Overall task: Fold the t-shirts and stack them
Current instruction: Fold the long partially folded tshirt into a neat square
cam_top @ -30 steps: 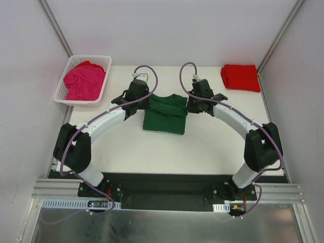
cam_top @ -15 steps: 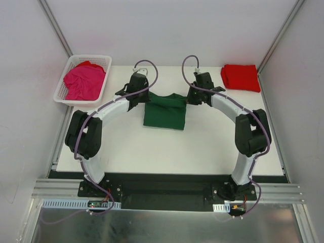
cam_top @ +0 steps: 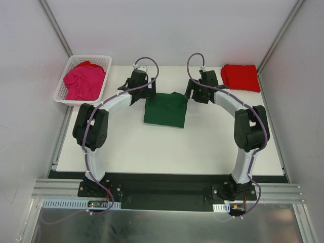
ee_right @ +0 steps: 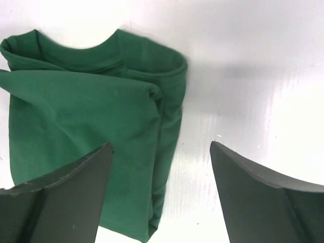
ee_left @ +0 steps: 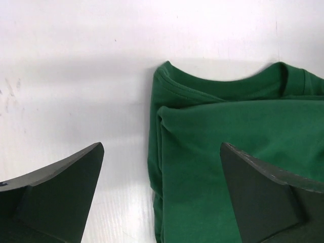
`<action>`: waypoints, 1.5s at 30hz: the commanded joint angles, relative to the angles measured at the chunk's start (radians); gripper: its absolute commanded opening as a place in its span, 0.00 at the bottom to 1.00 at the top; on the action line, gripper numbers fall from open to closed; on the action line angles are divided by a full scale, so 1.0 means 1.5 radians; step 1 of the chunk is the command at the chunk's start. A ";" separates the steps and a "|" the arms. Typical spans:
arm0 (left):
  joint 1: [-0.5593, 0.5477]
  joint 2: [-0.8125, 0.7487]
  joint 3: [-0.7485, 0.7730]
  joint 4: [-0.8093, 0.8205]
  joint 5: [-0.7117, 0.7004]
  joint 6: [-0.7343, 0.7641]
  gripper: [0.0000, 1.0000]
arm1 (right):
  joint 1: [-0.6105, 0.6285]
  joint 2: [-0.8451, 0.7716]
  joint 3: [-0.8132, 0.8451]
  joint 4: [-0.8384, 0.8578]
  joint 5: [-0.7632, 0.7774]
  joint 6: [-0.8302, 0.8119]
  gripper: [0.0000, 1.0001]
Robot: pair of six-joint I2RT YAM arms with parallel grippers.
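Observation:
The dark green t-shirt (cam_top: 165, 110) has its layers (ee_right: 162, 159) flat and close together. It should slide in one piece and stay folded when I pull it closer.
The dark green t-shirt (cam_top: 165, 109) lies folded flat in the middle of the table, collar at its far edge. My left gripper (cam_top: 144, 95) stands open just above its far left corner, my right gripper (cam_top: 195, 94) open above its far right corner. Neither holds anything. In the left wrist view the open left gripper (ee_left: 161, 147) straddles the left edge of the green t-shirt (ee_left: 238, 152). The right wrist view has the open right gripper (ee_right: 161, 146) over the right edge of that t-shirt (ee_right: 81, 116). A folded red t-shirt (cam_top: 240, 77) lies at the far right. The pink t-shirt (cam_top: 84, 81) sits crumpled in the basket.
The white lattice basket (cam_top: 68, 102) stands at the far left corner, partly off the table. White walls close in the table's left, right and far sides. Both arms arch from their bases at the near edge toward the far middle.
Both grippers were shut on the green t-shirt's far corners and have opened and let go. The shirt's far edge now lies flat, and both wrists have moved slightly farther back.

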 commanded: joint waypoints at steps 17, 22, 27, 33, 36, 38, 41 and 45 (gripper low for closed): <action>-0.009 -0.280 -0.204 0.044 0.112 -0.067 0.90 | 0.013 -0.223 -0.180 0.031 -0.152 -0.011 0.70; -0.049 -0.282 -0.274 0.102 0.142 -0.081 0.00 | 0.031 -0.184 -0.164 0.041 -0.172 -0.003 0.01; -0.073 -0.230 -0.249 0.130 0.150 -0.060 0.00 | 0.058 -0.127 -0.115 0.043 -0.178 -0.008 0.01; -0.073 -0.164 -0.203 0.150 0.151 -0.034 0.00 | 0.070 -0.044 -0.032 0.044 -0.181 -0.003 0.01; -0.074 -0.128 -0.178 0.153 0.153 -0.023 0.00 | 0.070 -0.003 0.006 0.044 -0.189 0.001 0.01; -0.073 -0.099 -0.157 0.158 0.153 -0.017 0.00 | 0.070 0.031 0.031 0.044 -0.194 0.002 0.01; -0.073 -0.058 -0.138 0.153 0.159 -0.014 0.00 | 0.071 0.062 0.052 0.044 -0.200 0.005 0.01; -0.074 -0.028 -0.137 0.146 0.168 -0.033 0.00 | 0.074 0.089 0.025 0.044 -0.200 0.004 0.01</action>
